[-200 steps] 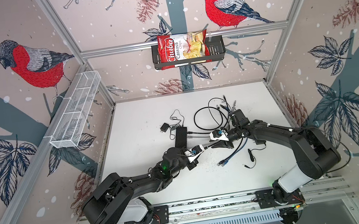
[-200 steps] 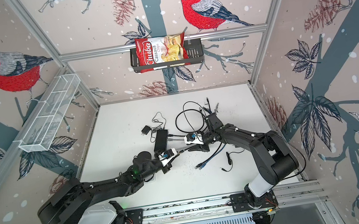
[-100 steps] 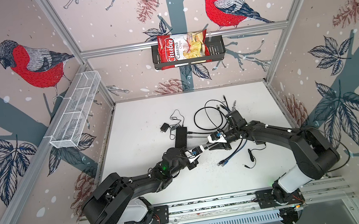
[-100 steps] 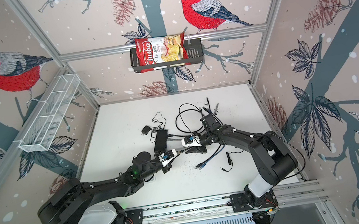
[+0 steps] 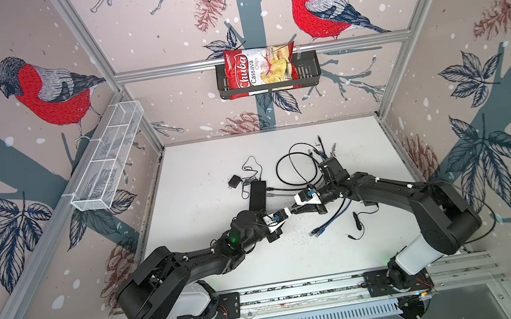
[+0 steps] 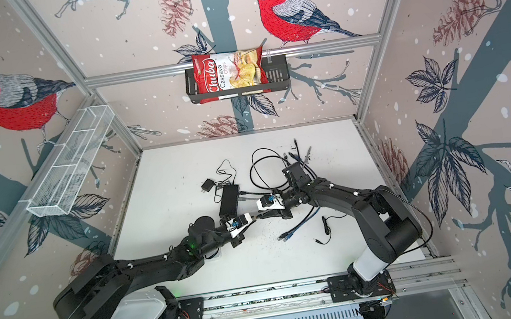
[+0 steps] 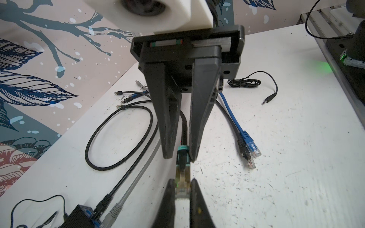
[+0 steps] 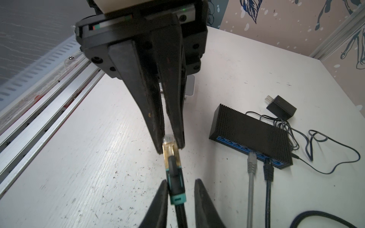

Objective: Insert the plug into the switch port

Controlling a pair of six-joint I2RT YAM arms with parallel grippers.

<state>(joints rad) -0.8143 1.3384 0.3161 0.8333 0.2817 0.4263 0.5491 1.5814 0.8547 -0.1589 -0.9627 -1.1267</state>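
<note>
The robot's left gripper is pinching the clear tip that has to go into the port, so the right gripper should take hold of the boot and free the left gripper to hold the switch steady.
The plug is a clear gold-tinted network connector with a black boot and teal bands, on a black cable. My left gripper is shut on its clear tip, also seen in the right wrist view. My right gripper faces it tip to tip, its jaws astride the teal-banded boot. One finger touches the boot and a gap shows at the other. In both top views the grippers meet mid-table. The black switch lies beside them, with a grey and a black cable in its blue ports.
A black power adapter and thin cord lie behind the switch. Loose blue and black network cables and a barrel-jack lead lie to the right. A black cable loop lies behind. A chips bag hangs on the back wall.
My right gripper has moved left up to the left gripper's tips, and its jaws have narrowed around the plug's boot. The left arm has stayed put, still gripping the plug.
</note>
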